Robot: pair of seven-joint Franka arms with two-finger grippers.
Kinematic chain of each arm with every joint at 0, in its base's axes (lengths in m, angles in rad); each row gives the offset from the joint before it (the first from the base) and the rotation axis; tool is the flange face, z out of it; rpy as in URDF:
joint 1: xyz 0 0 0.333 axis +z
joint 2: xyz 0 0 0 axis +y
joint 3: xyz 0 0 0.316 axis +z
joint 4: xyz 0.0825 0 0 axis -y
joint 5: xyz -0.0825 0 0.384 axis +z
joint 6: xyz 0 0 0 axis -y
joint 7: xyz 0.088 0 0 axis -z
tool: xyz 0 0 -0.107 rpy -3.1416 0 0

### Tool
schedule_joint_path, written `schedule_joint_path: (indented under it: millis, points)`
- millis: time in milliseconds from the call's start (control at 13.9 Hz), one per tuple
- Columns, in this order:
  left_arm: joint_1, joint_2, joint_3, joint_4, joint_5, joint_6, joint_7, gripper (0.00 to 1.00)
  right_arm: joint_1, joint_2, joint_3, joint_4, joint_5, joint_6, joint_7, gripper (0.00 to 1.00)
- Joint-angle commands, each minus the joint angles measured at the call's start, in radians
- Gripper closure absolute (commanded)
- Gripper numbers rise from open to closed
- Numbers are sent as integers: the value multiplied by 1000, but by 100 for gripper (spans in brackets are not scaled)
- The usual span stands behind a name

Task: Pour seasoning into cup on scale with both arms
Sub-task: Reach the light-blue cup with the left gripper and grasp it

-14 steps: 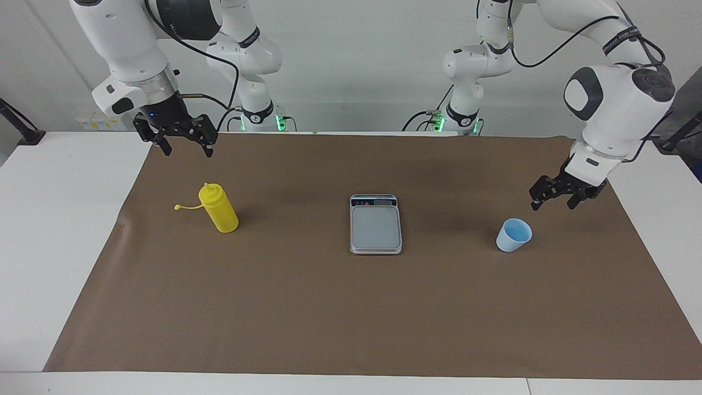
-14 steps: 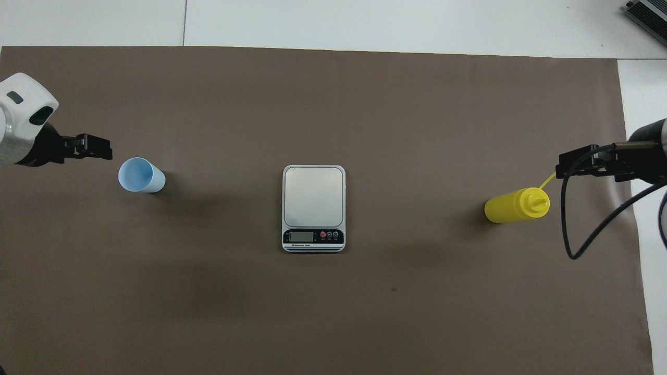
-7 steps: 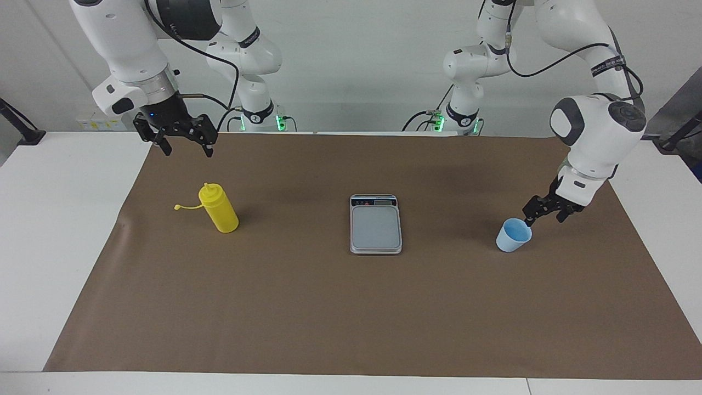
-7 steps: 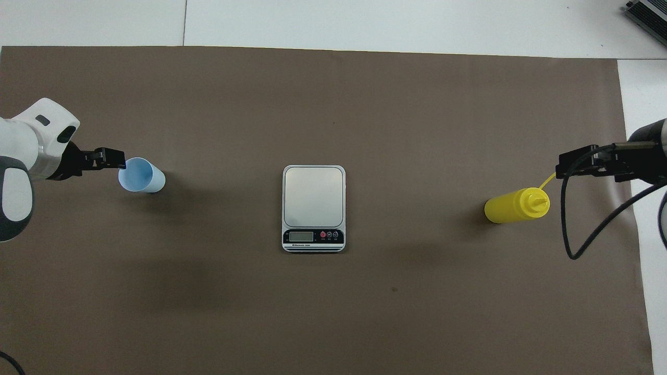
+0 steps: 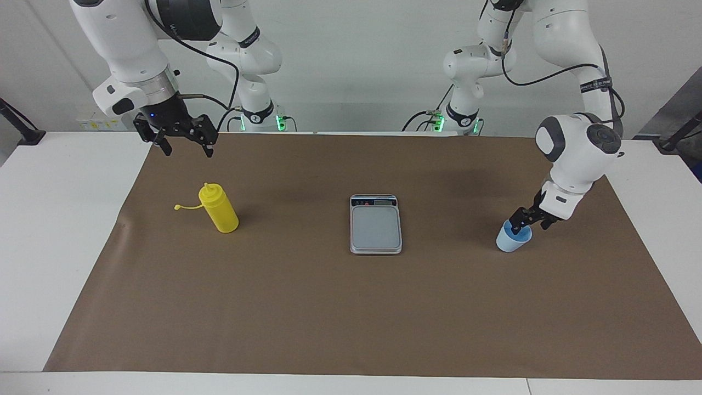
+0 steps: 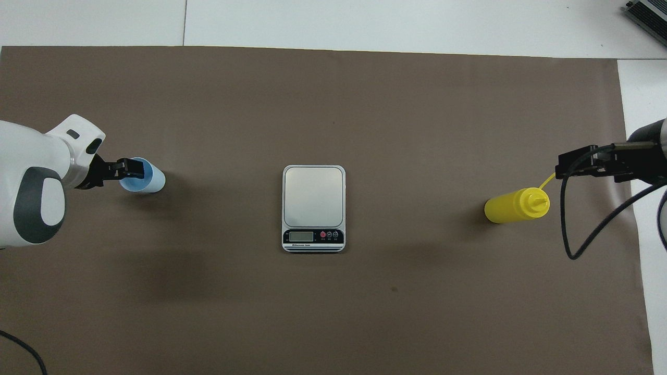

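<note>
The robot should expect the light-blue cup (image 6: pixel 157 180) to be empty when it carries the cup to the scale, because a smooth, clean blue side shows inside the cup's opening (image 6: pixel 135 185).
The light-blue cup (image 5: pixel 511 241) (image 6: pixel 152 180) stands upright on the brown mat toward the left arm's end of the table. My left gripper (image 5: pixel 525 222) (image 6: pixel 130 167) is open and low at the cup's rim, with a fingertip over its mouth; whether it touches I cannot tell. The silver-grey scale (image 5: pixel 375 225) (image 6: pixel 313 195) lies bare at the mat's middle. The yellow seasoning bottle (image 5: pixel 219 213) (image 6: pixel 510 207) stands toward the right arm's end, its cap dangling on a tether (image 5: pixel 186 207). My right gripper (image 5: pixel 186 147) (image 6: pixel 565 165) waits open in the air beside the bottle, holding nothing.
A brown paper mat (image 5: pixel 329 307) covers most of the white table (image 5: pixel 60 230). A black cable (image 6: pixel 573 245) loops down from the right arm's wrist near the bottle. A dark device corner (image 6: pixel 649 13) shows at the table's farthest edge.
My left gripper has come down and moved in from beside the cup to its rim. The right arm, the bottle, the scale and the cup have not moved.
</note>
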Motion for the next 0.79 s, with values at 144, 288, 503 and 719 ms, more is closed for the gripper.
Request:
schedule_joint_path:
  millis: [144,288,503,719]
  points:
    - [-6,16,3,-17,5,43,-13,0,-5,-34,6,-42,-12,9,2,0]
    - [-8,25,3,-17,5,47,-13,0,-5,-37,6,-49,-12,9,2,0]
    - [-14,31,2,-14,5,40,-12,23,-5,-37,7,-49,-12,9,2,0]
    - [-11,31,2,-3,5,12,11,100,-5,-37,7,-49,-12,9,3,0]
